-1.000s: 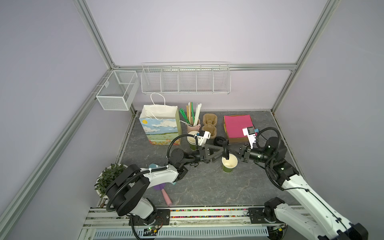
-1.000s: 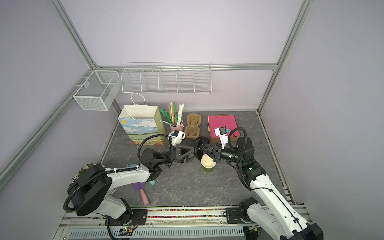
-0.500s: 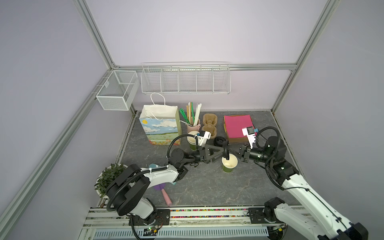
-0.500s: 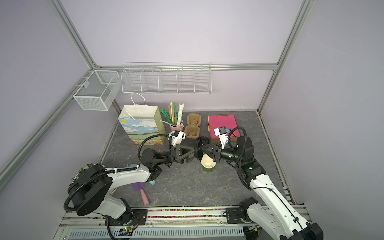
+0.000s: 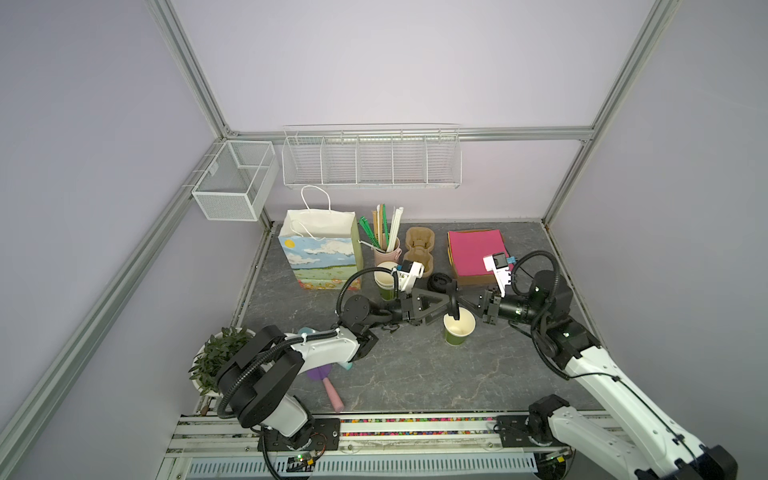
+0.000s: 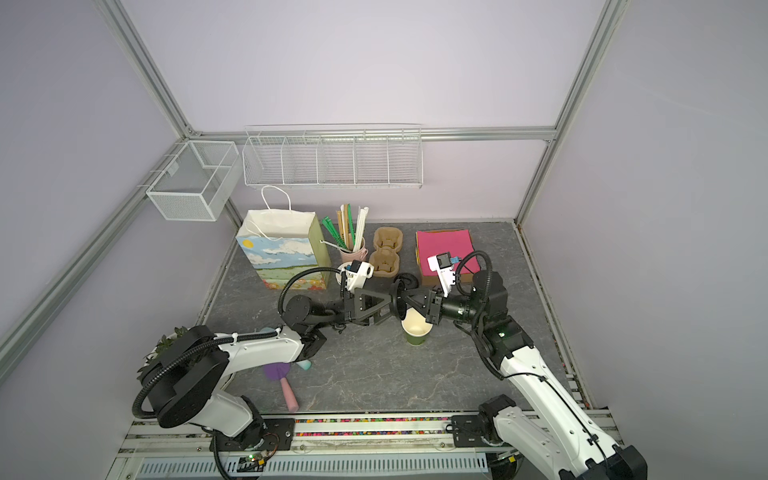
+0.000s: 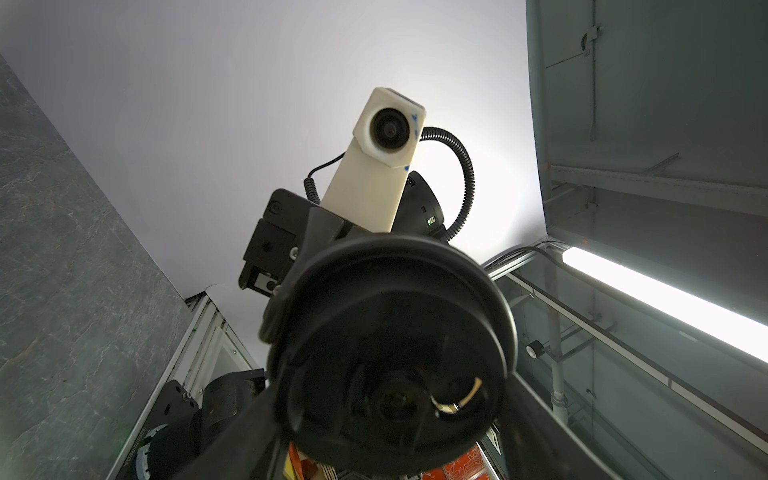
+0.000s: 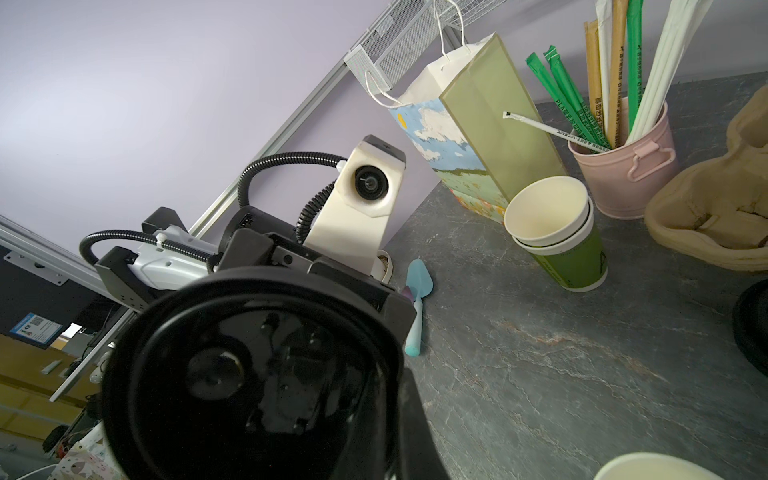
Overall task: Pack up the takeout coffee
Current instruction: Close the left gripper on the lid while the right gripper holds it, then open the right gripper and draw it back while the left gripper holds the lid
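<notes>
The black lid [image 5: 453, 299] is upright on its edge in both grippers. Next, my right gripper lets go and moves away before my left gripper turns the lid onto the cup [image 5: 458, 328].
The takeout coffee cup [image 5: 459, 332] [image 6: 417, 330], a single green paper cup, stands uncapped mid-table with its cream inside showing; its rim shows in the right wrist view [image 8: 665, 467]. Just above it a round black lid [image 5: 454, 301] [image 6: 400, 300] hangs on edge between both grippers. My left gripper [image 5: 452, 304] [image 7: 390, 399] spans the lid [image 7: 390, 353], fingers against opposite edges. My right gripper [image 5: 462, 306] [image 8: 397, 399] is shut on the lid's rim [image 8: 249, 374] from the other side.
Along the back stand a painted paper bag [image 5: 322, 257], a pink pot of straws [image 5: 387, 253], a pulp cup carrier [image 5: 419, 249] and pink napkins [image 5: 476, 249]. Stacked lidless cups [image 5: 385, 278] and loose black lids [image 5: 440, 284] sit behind the grippers. A plant [image 5: 218, 357] and trowels [image 5: 328, 382] lie front left.
</notes>
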